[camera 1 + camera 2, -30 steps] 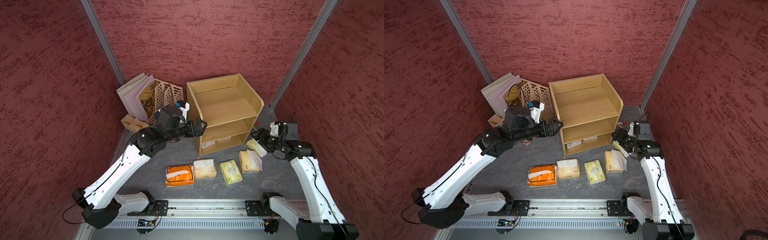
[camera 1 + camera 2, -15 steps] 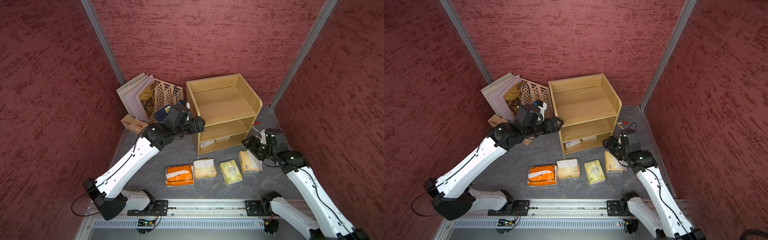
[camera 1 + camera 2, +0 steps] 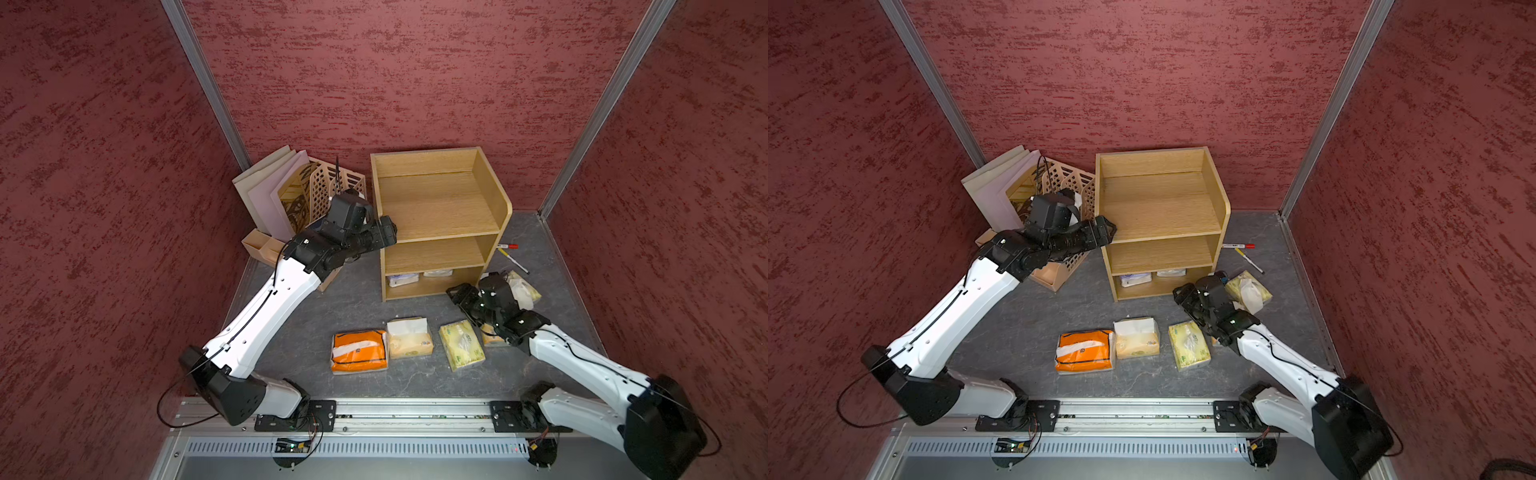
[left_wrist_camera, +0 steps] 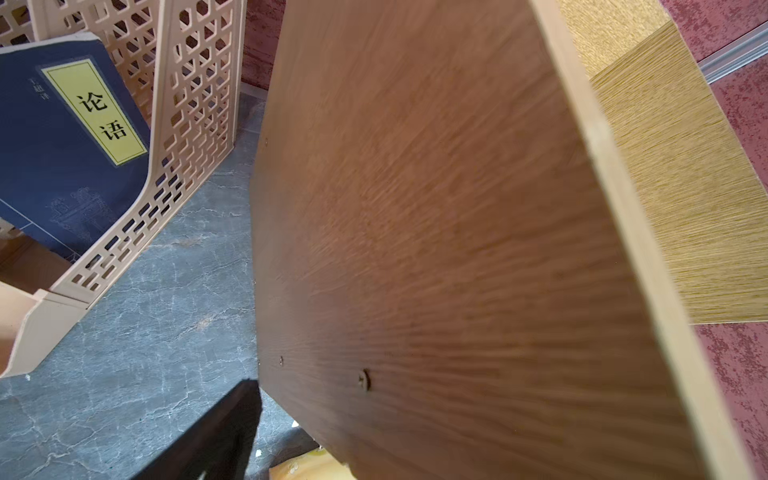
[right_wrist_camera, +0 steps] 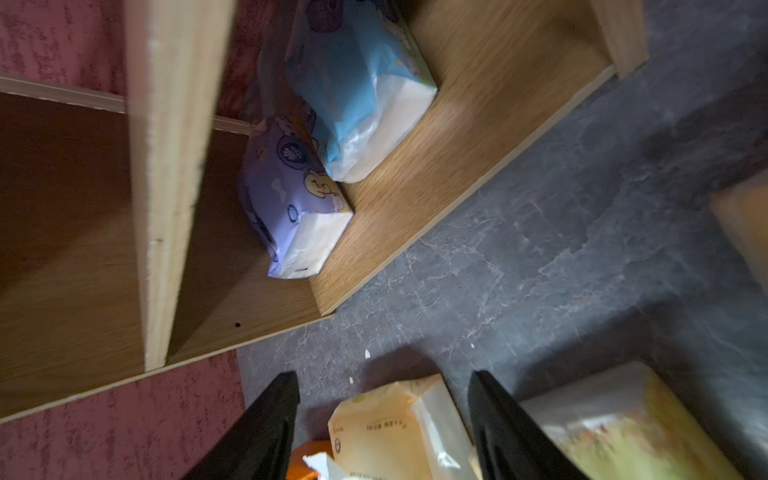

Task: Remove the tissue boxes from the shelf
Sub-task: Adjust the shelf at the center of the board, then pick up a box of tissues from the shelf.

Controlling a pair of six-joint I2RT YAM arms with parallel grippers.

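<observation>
The purple tissue box's white end [image 3: 403, 281] points at the bottom level's open front [image 3: 424, 289], so my right gripper keeps reaching in until its fingers are on both sides of that end's corner.
The oak shelf [image 3: 436, 208] stands at the back. Its bottom tier holds a purple tissue box [image 5: 291, 195] and a light blue one [image 5: 361, 83]. Orange [image 3: 359, 351], cream [image 3: 409, 338] and yellow-green [image 3: 461, 345] tissue boxes lie in a row on the floor. A pale yellow one [image 3: 521, 286] lies right of the shelf. My right gripper [image 5: 382, 399] hangs open and empty just before the bottom tier's right end. My left gripper [image 3: 388, 232] sits at the shelf's upper left front corner. One of its fingers [image 4: 224, 424] shows outside the side panel, which hides the other.
A beige lattice file holder [image 3: 328, 191] with a dark blue book [image 4: 54, 145] and folders leans left of the shelf. A small wooden box [image 3: 262, 247] stands before it. Two pens [image 3: 509, 247] lie right of the shelf. Red walls close in on three sides.
My right gripper has swung down and left, from beside the pale yellow box to the front of the bottom tier. The left arm's elbow has shifted; its gripper stays at the shelf corner.
</observation>
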